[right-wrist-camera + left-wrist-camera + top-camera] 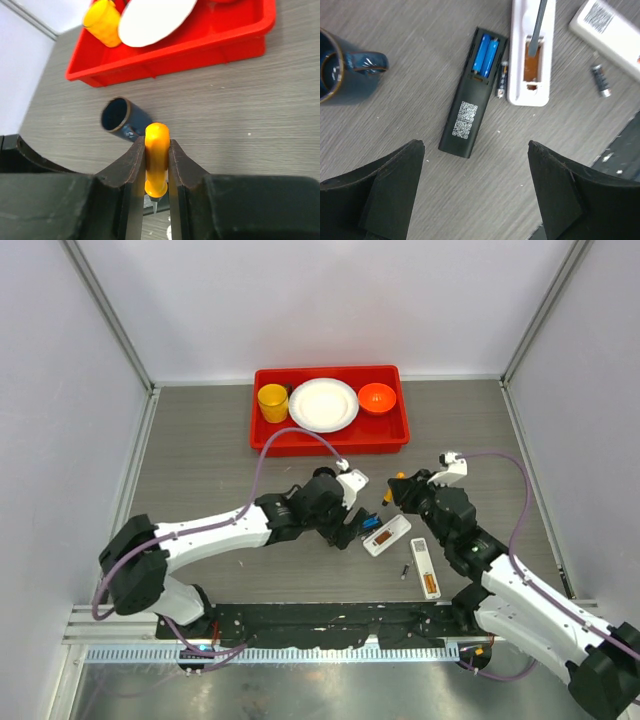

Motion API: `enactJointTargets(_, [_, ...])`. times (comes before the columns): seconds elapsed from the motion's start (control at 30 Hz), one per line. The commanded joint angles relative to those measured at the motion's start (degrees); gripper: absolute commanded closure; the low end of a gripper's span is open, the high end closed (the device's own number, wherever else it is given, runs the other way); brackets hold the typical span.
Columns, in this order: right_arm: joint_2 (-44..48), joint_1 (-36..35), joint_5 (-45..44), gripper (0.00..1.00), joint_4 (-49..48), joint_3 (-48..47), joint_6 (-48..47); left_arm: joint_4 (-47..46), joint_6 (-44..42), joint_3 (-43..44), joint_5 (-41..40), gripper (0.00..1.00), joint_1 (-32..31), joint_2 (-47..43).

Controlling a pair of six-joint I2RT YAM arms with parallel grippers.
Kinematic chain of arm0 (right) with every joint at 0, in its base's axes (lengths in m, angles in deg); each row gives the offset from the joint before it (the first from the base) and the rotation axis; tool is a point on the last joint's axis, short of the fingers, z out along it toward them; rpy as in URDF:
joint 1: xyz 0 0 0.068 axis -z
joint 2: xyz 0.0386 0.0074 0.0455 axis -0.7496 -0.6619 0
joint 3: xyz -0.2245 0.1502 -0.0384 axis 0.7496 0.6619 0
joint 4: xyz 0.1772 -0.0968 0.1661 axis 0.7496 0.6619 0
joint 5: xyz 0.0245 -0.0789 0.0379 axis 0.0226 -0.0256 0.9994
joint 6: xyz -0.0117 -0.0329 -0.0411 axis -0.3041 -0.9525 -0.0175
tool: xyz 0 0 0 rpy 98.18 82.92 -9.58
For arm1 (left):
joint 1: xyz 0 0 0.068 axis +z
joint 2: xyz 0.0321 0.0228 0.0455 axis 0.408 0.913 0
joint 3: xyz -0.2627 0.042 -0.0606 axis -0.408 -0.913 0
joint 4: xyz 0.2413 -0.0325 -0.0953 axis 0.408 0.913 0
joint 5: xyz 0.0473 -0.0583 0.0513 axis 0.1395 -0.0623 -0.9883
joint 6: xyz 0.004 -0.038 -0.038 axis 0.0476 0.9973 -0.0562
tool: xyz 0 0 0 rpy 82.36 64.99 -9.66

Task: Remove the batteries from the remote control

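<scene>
The black remote is lying loose with blue batteries in its bay (486,55), so my left gripper should hold its lower end (459,134) firmly in place before the screwdriver pries the batteries out.
A black remote (465,117) lies back up with its cover off, and two bright blue batteries (485,54) sit in its bay. A white remote (532,75) lies beside it with an open, empty bay. One dark grey battery (501,86) lies between the two remotes and another (601,80) lies loose to the right. My left gripper (476,146) is open and empty, hovering above the black remote's lower end. My right gripper (157,142) is shut on the orange-handled screwdriver (157,165). The screwdriver's shaft (536,30) is in the air, short of the white remote's bay.
A second white remote (426,567) lies near the right arm. A dark blue mug (120,116) stands upright left of the remotes. A red tray (325,445) at the back holds a yellow cup (272,402), a white plate (323,404) and an orange bowl (377,397).
</scene>
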Motion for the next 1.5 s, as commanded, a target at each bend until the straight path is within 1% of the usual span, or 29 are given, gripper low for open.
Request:
enactJointTargets(0.0, [-4.98,1.85,-2.23,0.99,-3.37,-2.58,-3.02,-7.67,-8.57,-3.15,-0.06,0.12,-0.08,4.91])
enactJointTargets(0.1, [-8.06,4.22,0.49,0.99,-4.96,-3.10,-2.93,-8.91,-11.04,-2.20,0.39,0.12,-0.08,7.99])
enactJointTargets(0.23, [-10.79,7.65,4.27,0.99,-7.07,-3.02,-2.49,-8.21,-13.15,-0.96,-1.45,0.12,-0.08,13.70])
enactJointTargets(0.3, [-11.58,9.05,5.16,0.99,-8.39,-3.02,-2.40,-8.38,-13.51,-1.13,-2.16,0.12,0.01,14.86])
enactJointTargets(0.43, [-14.39,9.94,6.22,0.99,-10.59,-2.93,-2.93,-9.61,-13.25,-0.96,0.47,0.13,0.88,17.32])
enactJointTargets(0.53, [-16.24,9.94,6.74,0.99,-12.78,-3.02,-3.28,-8.99,-13.07,0.01,2.67,0.17,1.67,18.90])
enactJointTargets(0.57, [-17.73,10.02,6.83,0.99,-14.18,-3.02,-3.37,-9.17,-12.72,-0.16,3.63,0.18,2.20,19.17])
enactJointTargets(0.63, [-19.14,10.03,6.92,0.99,-15.77,-2.76,-3.37,-9.43,-12.55,-0.34,6.09,0.28,2.73,19.17])
enactJointTargets(0.7, [-21.42,10.03,7.27,0.99,-17.70,-2.75,-3.46,-9.44,-12.37,-0.60,8.12,0.41,3.17,19.26])
enactJointTargets(0.77, [-22.57,10.03,7.27,0.99,-18.41,-3.19,-3.72,-9.61,-12.37,-0.87,8.73,0.47,3.17,19.34])
enactJointTargets(0.8, [-23.62,10.03,7.36,0.99,-18.67,-3.63,-4.07,-9.52,-12.02,-0.96,8.82,0.53,3.17,19.52])
enactJointTargets(0.97, [-25.47,10.03,6.48,0.99,-18.85,-4.95,-5.83,-9.26,-11.58,-0.69,9.26,0.65,3.17,19.79])
enactJointTargets(1.0, [-25.74,10.03,6.31,0.99,-18.85,-5.30,-5.83,-9.00,-11.58,-0.61,9.26,0.69,3.17,19.87])
enactJointTargets(1.2, [-29.16,10.03,5.69,0.99,-20.96,-5.56,-6.62,-8.56,-11.23,-0.34,10.14,0.74,3.17,20.40])
enactJointTargets(1.33, [-31.45,9.94,5.51,0.99,-21.14,-6.00,-7.06,-8.38,-11.23,-0.25,10.49,0.76,3.17,20.40])
enactJointTargets(1.47, [-31.80,9.94,5.25,0.99,-21.14,-5.74,-7.15,-8.38,-11.05,-0.34,10.50,0.77,3.17,20.40])
